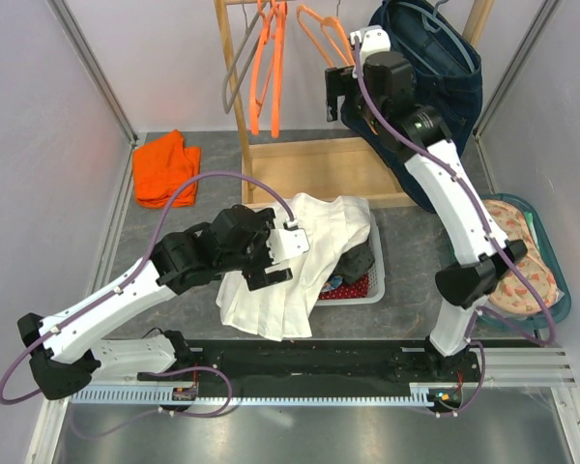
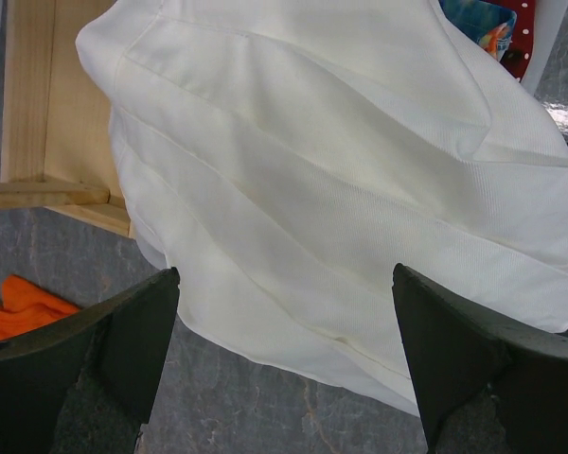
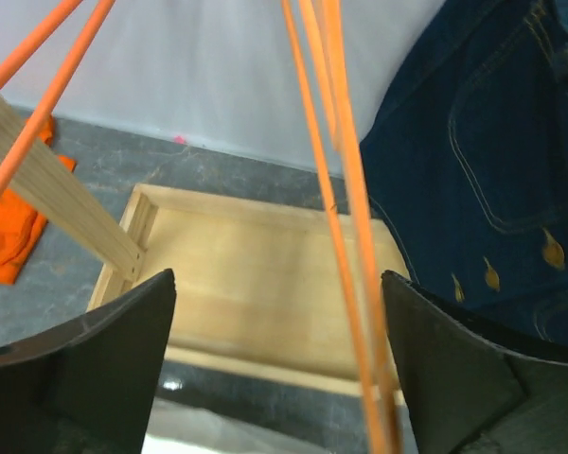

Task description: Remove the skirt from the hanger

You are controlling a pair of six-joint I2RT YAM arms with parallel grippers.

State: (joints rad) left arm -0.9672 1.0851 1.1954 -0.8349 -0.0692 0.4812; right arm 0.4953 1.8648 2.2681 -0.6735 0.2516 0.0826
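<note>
The white skirt point(image 1: 333, 224) will bunch up into a loose heap when I fold it in, because it spills in limp folds point(image 1: 269, 307) past the white basket.
A white pleated skirt point(image 1: 331, 232) lies crumpled over the white basket point(image 1: 371, 287) and the table, off any hanger. It fills the left wrist view point(image 2: 341, 180). My left gripper point(image 1: 271, 254) hovers over its left part, jaws wide open and empty point(image 2: 284, 369), above the skirt's hem. My right gripper point(image 1: 340, 95) is raised at the rack, jaws wide open point(image 3: 279, 369), with a bare orange hanger point(image 3: 346, 208) passing between the fingers, also seen from the top point(image 1: 321, 34). A dark denim garment point(image 1: 445, 87) hangs just right of it point(image 3: 492, 170).
The wooden rack base point(image 1: 314, 169) stands at the back centre, its post point(image 1: 234, 77) carrying more orange hangers point(image 1: 271, 58) and a grey one. An orange cloth point(image 1: 164, 166) lies at the back left. A teal tray point(image 1: 551, 253) with patterned fabric sits at the right.
</note>
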